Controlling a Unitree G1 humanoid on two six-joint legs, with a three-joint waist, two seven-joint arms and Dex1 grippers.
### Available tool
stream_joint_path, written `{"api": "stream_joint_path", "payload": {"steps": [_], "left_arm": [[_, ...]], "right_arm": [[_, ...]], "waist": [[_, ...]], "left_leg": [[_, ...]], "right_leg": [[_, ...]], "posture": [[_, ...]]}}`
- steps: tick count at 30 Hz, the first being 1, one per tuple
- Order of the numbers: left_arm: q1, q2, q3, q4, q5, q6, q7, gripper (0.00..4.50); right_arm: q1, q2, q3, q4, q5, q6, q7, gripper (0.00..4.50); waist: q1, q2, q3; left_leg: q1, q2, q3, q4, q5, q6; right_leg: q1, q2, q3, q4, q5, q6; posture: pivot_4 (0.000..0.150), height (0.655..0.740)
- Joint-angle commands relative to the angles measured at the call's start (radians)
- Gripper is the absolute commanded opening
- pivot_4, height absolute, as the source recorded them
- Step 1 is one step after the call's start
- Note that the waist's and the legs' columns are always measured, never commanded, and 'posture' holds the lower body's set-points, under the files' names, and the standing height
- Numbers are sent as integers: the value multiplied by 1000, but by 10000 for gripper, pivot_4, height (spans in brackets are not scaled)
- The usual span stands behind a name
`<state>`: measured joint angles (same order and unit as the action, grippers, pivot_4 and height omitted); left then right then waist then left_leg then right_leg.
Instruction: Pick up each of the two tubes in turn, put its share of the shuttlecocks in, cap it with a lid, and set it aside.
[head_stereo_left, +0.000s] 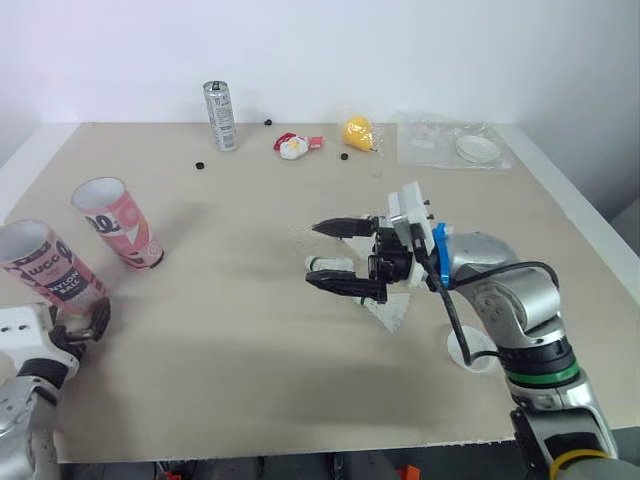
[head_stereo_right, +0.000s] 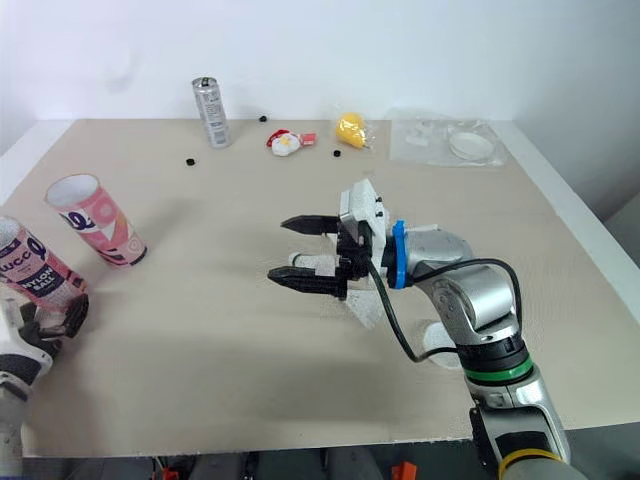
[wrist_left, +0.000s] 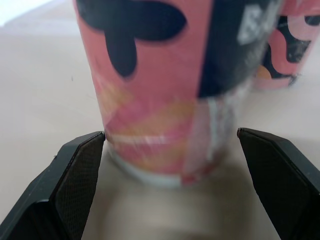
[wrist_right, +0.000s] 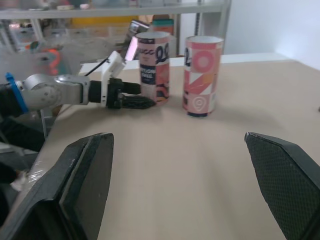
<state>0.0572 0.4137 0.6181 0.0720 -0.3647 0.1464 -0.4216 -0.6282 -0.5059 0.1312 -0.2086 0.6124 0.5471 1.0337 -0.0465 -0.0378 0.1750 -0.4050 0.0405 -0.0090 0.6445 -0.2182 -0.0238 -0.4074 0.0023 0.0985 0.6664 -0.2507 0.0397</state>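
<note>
I should expect the nearer tube (head_stereo_left: 66, 276) to be empty when I lift and tilt it, because a pale inside shows through the tube's uncapped opening (head_stereo_left: 22, 241).
Two pink patterned tubes stand upright at the table's left. The nearer tube (head_stereo_left: 45, 265) carries black lettering and the farther tube (head_stereo_left: 115, 222) stands behind it. My left gripper (head_stereo_left: 88, 322) is open at the nearer tube's base (wrist_left: 165, 150), one finger on each side and a gap at one finger. My right gripper (head_stereo_left: 328, 255) hovers open over mid-table, nothing between its fingers. Under it lies a white shuttlecock (head_stereo_left: 392, 308), partly hidden. A white lid (head_stereo_left: 472, 352) lies beside my right forearm. The right wrist view looks across the table at both tubes (wrist_right: 202, 75) and my left gripper (wrist_right: 132, 101).
At the back stand a silver can (head_stereo_left: 220, 116), a small red and white toy (head_stereo_left: 291, 146) and a yellow object (head_stereo_left: 358, 132). A clear plastic bag (head_stereo_left: 440, 140) at the back right holds a round lid (head_stereo_left: 478, 148). Small black bits (head_stereo_left: 199, 165) dot the far tabletop.
</note>
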Motion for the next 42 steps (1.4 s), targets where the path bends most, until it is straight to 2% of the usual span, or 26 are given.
{"api": "stream_joint_path", "payload": {"steps": [1,10,21,22,25,32,35,38,40,42], "left_arm": [[-46,32,-10,76,10,-65,-8,44224],[-168,94,-48,301,20,-178,-47,44224],[-191,96,-59,367,13,-239,-42,44224],[-190,95,-57,367,13,-243,-36,38855],[-185,98,-62,367,4,-233,-48,30474],[-175,99,-61,366,2,-237,-50,30474],[-138,124,-64,302,10,-218,-59,30474],[-35,189,-77,111,-12,-136,-129,30474],[40,268,-68,-33,-49,-47,-201,30474],[121,367,-75,-130,-22,-13,-287,30474]], "right_arm": [[-23,19,-13,-9,10,9,-12,45000],[-38,37,-15,-18,13,48,-25,45000],[-21,39,-19,-22,8,43,-33,45000],[-20,39,-19,-22,7,43,-34,45000],[-14,38,-18,-25,5,39,-34,45000],[1,36,-20,-31,5,36,-35,45000],[31,40,-40,-54,3,27,-71,45000],[135,11,-74,-138,-6,13,-116,45000],[232,-21,-92,-210,-21,0,-134,45000],[312,-46,-104,-261,-37,-14,-153,45000]], "waist": [[0,0,0],[0,0,0],[0,1,0],[0,1,0],[0,1,0],[0,1,0],[0,1,0],[-2,0,-1],[-2,-1,-1],[0,-1,-1]], "left_leg": [[0,0,0,0,0,0],[0,5,0,0,0,0],[1,6,0,0,0,0],[1,7,0,0,0,0],[1,7,0,0,0,0],[1,7,1,-1,0,0],[1,7,1,-1,0,0],[1,7,2,-3,-1,-1],[0,7,2,-4,-2,-3],[-2,7,2,-6,-4,-6]], "right_leg": [[0,0,0,0,1,-2],[-1,5,0,0,1,-2],[-1,7,0,0,1,-2],[-1,7,0,0,1,-2],[-1,7,0,0,1,-2],[-1,7,0,0,1,-2],[-1,7,0,0,1,-2],[-2,7,2,-1,0,-3],[-4,6,3,-1,-1,-6],[-6,6,2,0,-3,-8]], "posture": [[1500,7400],[1500,7400],[1500,7400],[1500,7400],[1500,7400],[1500,7400],[1500,7400],[1500,7400],[1500,7400],[1500,7400]]}}
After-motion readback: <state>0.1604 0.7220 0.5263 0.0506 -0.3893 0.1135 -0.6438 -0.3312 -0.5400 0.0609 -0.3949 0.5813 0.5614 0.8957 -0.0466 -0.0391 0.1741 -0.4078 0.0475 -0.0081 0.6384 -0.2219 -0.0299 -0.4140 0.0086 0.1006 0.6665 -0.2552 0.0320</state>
